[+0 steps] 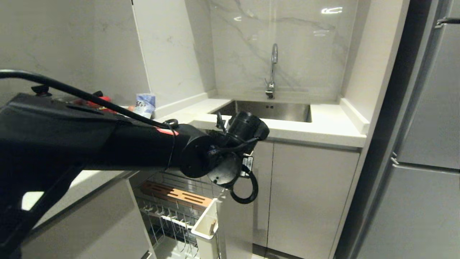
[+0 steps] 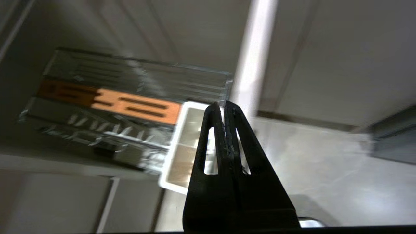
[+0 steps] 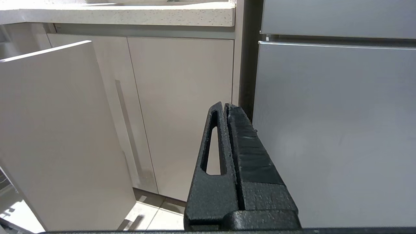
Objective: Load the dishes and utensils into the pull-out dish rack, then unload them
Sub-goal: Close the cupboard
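The robot's left gripper is hovering over the white utensil cup [image 1: 207,224], inside the rack's front panel, so it should cross over and push the panel's outer side [image 1: 236,224] to close the rack.
The pull-out dish rack [image 1: 169,210] stands pulled out of the lower cabinet, a chrome wire basket with a slotted wooden bar [image 1: 176,194] and a white utensil cup [image 1: 205,225]. My left arm reaches across above it, wrist [image 1: 219,158] over the rack's right end, hiding the fingers there. In the left wrist view the left gripper [image 2: 223,105] is shut on nothing, its tips above the cup [image 2: 182,146] beside the wooden bar [image 2: 130,104]. The right gripper [image 3: 225,105] is shut and empty, parked low facing the cabinet doors. The dishes and utensils are out of view.
The steel sink [image 1: 267,109] with its faucet [image 1: 273,68] lies in the counter behind. A red item [image 1: 102,102] and a blue-white packet [image 1: 145,104] sit at the back left. A grey fridge [image 1: 427,144] stands right. The rack's front panel [image 3: 58,130] juts out.
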### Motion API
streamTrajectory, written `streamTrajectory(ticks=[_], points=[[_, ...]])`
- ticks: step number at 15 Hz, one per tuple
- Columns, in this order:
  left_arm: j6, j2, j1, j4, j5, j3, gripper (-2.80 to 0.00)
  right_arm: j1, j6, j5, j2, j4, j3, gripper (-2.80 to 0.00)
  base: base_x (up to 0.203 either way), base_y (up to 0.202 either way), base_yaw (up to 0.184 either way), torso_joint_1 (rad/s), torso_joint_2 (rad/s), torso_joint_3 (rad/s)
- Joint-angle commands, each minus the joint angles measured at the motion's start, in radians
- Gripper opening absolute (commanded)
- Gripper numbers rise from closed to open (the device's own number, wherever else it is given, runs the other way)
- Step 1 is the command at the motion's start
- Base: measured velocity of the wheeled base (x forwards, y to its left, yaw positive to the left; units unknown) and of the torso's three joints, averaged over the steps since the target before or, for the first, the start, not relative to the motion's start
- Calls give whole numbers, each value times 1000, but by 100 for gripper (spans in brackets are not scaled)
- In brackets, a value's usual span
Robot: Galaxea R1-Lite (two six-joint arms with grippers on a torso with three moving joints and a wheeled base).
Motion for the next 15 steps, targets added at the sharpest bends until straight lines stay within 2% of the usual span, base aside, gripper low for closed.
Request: streamTrajectory(ticks=[1,5,7,15], points=[[-11,-22,-36,4,-25,-5,-280,0,0,1,-1,-1,26,-280,0,0,0,0,0,0],[-36,37,-48,43,-211,-4,-280,0,0,1,-1,-1,26,-280,0,0,0,0,0,0],[-34,80,-35,99,-221,-19,-280,0,0,1,-1,-1,26,-280,0,0,0,0,0,0],[-9,169,40,109,-207,-49,-280,0,0,1,-1,-1,26,-280,0,0,0,0,0,0]])
